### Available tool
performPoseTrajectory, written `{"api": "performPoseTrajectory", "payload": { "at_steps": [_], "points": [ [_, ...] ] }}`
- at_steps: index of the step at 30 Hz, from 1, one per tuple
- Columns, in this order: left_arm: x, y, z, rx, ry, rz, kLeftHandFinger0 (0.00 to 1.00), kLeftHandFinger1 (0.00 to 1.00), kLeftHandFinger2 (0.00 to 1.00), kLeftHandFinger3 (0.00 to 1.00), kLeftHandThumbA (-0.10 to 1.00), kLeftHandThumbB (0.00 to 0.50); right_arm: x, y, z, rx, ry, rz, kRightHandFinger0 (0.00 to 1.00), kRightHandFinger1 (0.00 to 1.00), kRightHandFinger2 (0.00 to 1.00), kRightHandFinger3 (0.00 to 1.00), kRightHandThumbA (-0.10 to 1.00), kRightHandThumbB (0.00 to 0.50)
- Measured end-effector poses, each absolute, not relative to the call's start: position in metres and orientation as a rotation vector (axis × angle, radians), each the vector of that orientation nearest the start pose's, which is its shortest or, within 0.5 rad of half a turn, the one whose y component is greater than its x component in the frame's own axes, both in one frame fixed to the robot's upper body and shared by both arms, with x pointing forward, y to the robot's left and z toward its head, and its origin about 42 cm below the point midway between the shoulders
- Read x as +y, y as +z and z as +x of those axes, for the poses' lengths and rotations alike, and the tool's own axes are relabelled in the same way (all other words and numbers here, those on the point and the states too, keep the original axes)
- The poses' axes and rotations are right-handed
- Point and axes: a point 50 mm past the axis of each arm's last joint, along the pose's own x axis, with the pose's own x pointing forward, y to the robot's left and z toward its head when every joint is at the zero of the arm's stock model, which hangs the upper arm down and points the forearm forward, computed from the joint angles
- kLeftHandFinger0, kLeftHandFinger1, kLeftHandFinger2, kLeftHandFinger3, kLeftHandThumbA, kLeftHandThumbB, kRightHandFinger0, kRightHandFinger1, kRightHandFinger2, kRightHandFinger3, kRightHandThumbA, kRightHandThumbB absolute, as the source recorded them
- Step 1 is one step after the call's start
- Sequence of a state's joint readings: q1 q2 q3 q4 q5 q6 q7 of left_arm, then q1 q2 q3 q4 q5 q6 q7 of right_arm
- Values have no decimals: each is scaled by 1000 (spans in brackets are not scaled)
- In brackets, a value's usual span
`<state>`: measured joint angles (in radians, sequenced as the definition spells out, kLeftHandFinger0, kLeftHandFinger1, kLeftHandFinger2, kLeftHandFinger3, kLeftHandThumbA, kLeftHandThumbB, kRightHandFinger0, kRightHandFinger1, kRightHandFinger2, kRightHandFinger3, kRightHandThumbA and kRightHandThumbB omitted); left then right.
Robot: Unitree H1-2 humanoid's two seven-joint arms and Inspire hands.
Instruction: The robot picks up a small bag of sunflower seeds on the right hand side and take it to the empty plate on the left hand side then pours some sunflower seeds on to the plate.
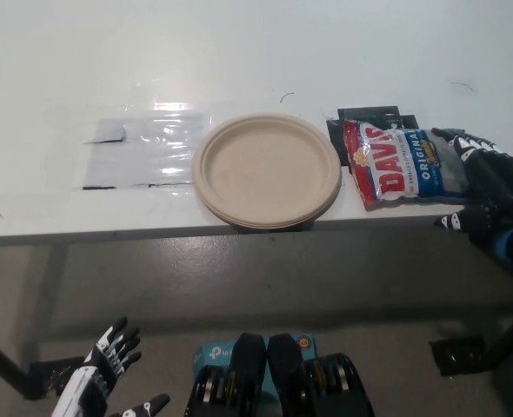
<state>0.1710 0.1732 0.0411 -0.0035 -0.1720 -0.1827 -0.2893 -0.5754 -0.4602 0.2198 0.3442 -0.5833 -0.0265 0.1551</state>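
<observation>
The bag's red end (357, 162) faces the plate, opposite my right gripper. Loose sunflower seeds should fall out of that end when I pour.
A red, white and blue bag of sunflower seeds (404, 162) lies flat on the white table (256, 52), right of a tan paper plate (267, 169) that holds nothing. My black right hand (487, 187) sits at the bag's right end, near the table's front edge, fingers spread and open, holding nothing. Its fingertips touch or nearly touch the bag's clear end. My white left hand (100, 373) hangs low at the bottom left, below the table, open and idle.
A clear plastic sheet (143, 152) is taped flat to the table left of the plate. Black tape patches (369, 117) show behind the bag. The table's front edge runs just below the plate and bag.
</observation>
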Motion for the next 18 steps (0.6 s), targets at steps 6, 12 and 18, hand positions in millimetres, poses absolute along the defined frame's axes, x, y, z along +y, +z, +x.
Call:
{"api": "performPoseTrajectory", "payload": {
  "at_steps": [6, 12, 18],
  "points": [
    [276, 75, 221, -27, -206, 17, 1000, 1000, 1000, 1000, 1000, 324, -287, 224, 460, -181, 230, -1140, 1000, 1000, 1000, 1000, 1000, 405],
    [276, 76, 221, -30, -208, 17, 1000, 1000, 1000, 1000, 1000, 317, -288, 222, 461, -171, 232, -1141, 1000, 1000, 1000, 1000, 1000, 405],
    [276, 75, 220, -27, -207, 18, 1000, 1000, 1000, 1000, 1000, 300, -287, 223, 461, -175, 234, -1136, 1000, 1000, 1000, 1000, 1000, 394]
  ]
}}
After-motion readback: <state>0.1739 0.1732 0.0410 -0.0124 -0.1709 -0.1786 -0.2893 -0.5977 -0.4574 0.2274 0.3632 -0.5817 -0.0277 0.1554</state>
